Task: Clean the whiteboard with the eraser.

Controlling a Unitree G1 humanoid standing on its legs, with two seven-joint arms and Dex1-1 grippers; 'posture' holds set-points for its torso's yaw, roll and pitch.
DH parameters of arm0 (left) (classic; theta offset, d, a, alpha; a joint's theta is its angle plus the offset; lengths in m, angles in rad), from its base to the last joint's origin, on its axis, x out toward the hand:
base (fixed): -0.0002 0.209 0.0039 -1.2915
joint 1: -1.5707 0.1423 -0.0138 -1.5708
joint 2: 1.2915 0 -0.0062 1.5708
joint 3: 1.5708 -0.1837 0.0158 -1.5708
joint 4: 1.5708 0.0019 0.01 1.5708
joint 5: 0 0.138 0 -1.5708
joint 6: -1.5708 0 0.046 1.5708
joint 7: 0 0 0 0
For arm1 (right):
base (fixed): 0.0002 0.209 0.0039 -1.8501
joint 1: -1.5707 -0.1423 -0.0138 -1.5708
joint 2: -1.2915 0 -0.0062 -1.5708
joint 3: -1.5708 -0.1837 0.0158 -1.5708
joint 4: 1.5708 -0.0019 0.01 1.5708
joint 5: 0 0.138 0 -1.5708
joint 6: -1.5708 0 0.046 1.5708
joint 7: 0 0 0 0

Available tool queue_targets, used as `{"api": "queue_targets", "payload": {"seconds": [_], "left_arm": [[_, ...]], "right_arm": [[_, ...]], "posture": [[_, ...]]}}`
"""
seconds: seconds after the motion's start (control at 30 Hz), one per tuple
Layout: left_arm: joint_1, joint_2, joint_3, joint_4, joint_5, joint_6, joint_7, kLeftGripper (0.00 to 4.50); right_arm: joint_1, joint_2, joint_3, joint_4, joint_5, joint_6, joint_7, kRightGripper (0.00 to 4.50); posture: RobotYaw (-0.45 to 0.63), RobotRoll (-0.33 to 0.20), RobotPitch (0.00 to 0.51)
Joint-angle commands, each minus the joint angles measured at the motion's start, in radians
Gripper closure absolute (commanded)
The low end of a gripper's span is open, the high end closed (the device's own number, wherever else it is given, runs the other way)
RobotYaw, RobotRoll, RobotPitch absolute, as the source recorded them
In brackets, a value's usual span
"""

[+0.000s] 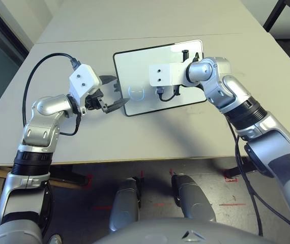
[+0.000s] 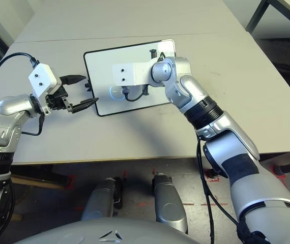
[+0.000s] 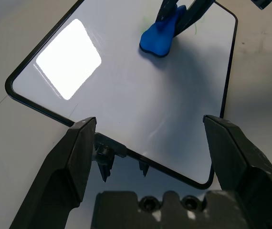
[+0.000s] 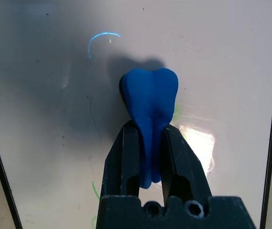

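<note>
A green line is under the wrist of my right gripper, behind the eraser. I should lift the eraser back beyond the green line and wipe over that line.
The whiteboard lies flat in the middle of the grey table, glossy white with a thin black frame. My right gripper hangs over the board's middle, shut on the blue eraser, whose tip presses against the white surface. Faint green marks remain beside the eraser. The eraser also shows in the left wrist view, on the board. My left gripper is open at the board's left edge, one finger on each side of a small black side knob, touching nothing.
The table has free surface in front of the board, and its front edge runs close below my arms. A seam crosses the table behind the board. A black cable loops off my left wrist.
</note>
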Motion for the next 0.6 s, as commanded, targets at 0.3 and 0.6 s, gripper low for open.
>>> {"api": "queue_targets", "payload": {"seconds": [0.3, 0.6], "left_arm": [[-0.009, -0.005, -0.014, 0.01, 0.015, -0.006, -0.005, 0.0], [-0.013, -0.007, -0.014, 0.018, 0.019, -0.007, -0.006, 0.0]], "right_arm": [[0.017, -0.069, 0.0, 0.014, -0.045, 0.012, 0.001, 4.1], [-0.015, -0.126, -0.015, 0.087, -0.052, -0.003, -0.037, 4.1]], "posture": [[-0.19, 0.0, 0.136], [-0.19, 0.0, 0.139]]}}
